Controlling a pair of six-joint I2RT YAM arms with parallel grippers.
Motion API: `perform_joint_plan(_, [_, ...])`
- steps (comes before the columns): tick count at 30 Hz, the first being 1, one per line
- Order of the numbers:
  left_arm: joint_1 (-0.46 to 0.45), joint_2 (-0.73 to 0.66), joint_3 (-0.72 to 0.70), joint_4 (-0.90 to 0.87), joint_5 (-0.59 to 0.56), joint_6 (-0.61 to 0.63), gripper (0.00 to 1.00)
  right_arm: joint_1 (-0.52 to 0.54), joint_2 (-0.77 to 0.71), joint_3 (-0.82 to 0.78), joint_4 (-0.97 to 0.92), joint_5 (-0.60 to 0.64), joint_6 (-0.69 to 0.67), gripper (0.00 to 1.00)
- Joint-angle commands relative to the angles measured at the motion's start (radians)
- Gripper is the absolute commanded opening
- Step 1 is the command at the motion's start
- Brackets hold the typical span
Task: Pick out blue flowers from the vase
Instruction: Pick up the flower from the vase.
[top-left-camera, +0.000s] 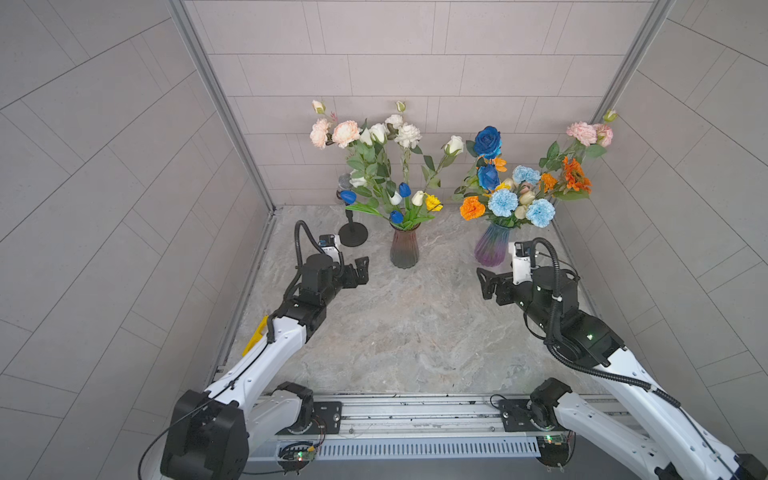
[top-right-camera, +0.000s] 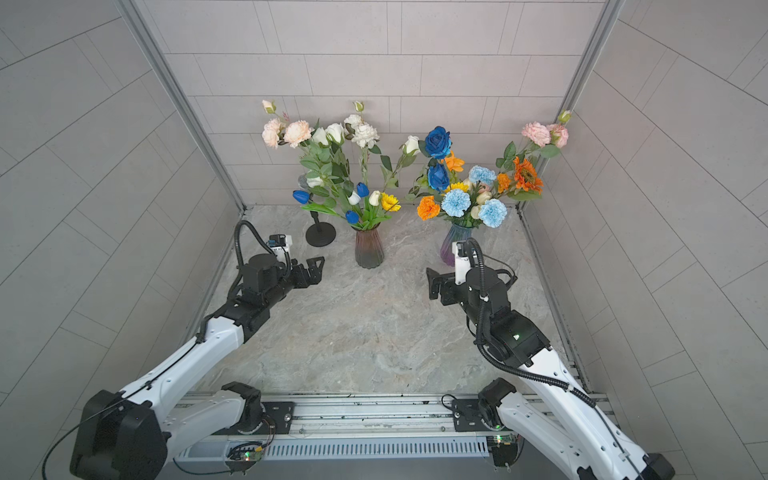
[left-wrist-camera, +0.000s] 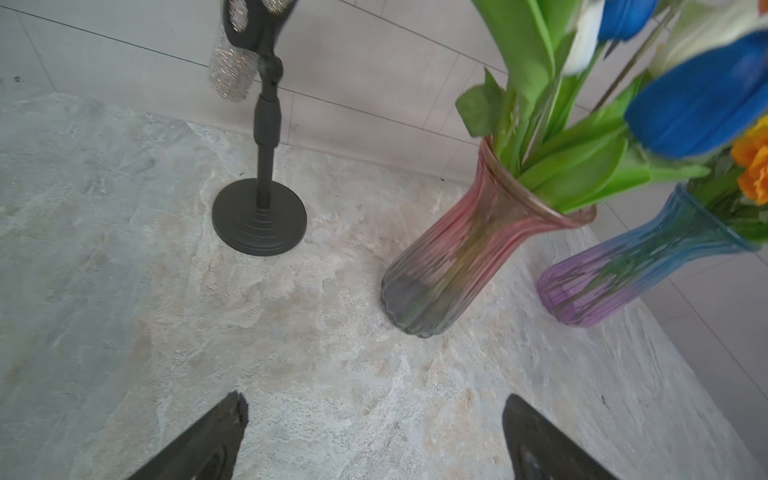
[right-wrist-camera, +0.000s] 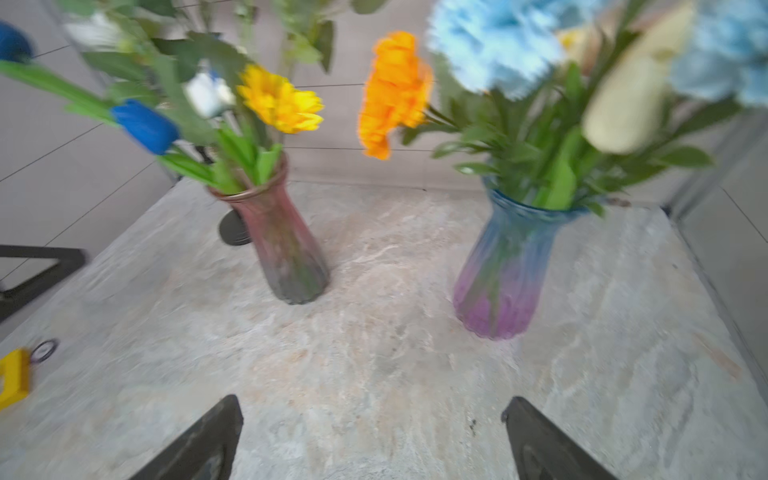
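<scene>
The blue roses (top-right-camera: 437, 158) are clear of the pale blue carnations. My right gripper should close next, while it's still short of the flowers, and keep going up toward the blue roses (top-right-camera: 439, 191).
Three dark blue tulips (top-left-camera: 396, 216) stand among white and yellow blooms in the pink-grey vase (top-left-camera: 404, 247). The blue-purple vase (top-left-camera: 492, 249) holds two deep blue roses (top-left-camera: 488, 141) and three pale blue carnations (top-left-camera: 502, 202) with orange and pink flowers. My left gripper (top-left-camera: 362, 271) hangs open left of the pink-grey vase (left-wrist-camera: 440, 266), apart from it. My right gripper (top-left-camera: 485, 283) is open just in front of the blue-purple vase (right-wrist-camera: 498, 282). Both wrist views show bare tabletop between the fingers. A blue tulip (left-wrist-camera: 702, 108) looms close in the left wrist view.
A microphone on a black round stand (top-left-camera: 352, 235) sits at the back left, next to the pink-grey vase. A yellow object (top-left-camera: 255, 334) lies by the left wall. Tiled walls close in three sides; a metal rail (top-left-camera: 415, 415) runs along the front.
</scene>
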Motion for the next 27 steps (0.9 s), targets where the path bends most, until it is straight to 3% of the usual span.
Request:
perform_joint_plan(1, [-0.070,0.067,-0.040,0.150,-0.104,0.023,0.99,0.062,0.072,0.109,-0.093,0.071,-0.065,0.99])
perform_joint_plan(7, [-0.120,0.238,0.013,0.269,-0.120,-0.008,0.97,0.069,0.185,0.231,0.002,0.060,-0.066,0.99])
perform_joint_plan(13, [-0.122,0.371,0.101,0.365,-0.119,0.065,0.99,0.029,0.312,0.336,0.136,-0.020,0.066,0.99])
perform_joint_plan(18, [-0.139,0.488,0.164,0.406,-0.093,0.071,0.99,-0.024,0.384,0.435,0.176,-0.067,0.153,0.94])
perform_joint_plan(22, [-0.152,0.527,0.186,0.423,-0.091,0.070,0.99,-0.095,0.423,0.486,0.209,-0.123,0.277,0.84])
perform_joint_plan(27, [-0.156,0.552,0.204,0.451,-0.096,0.077,0.99,-0.161,0.486,0.566,0.239,-0.232,0.418,0.80])
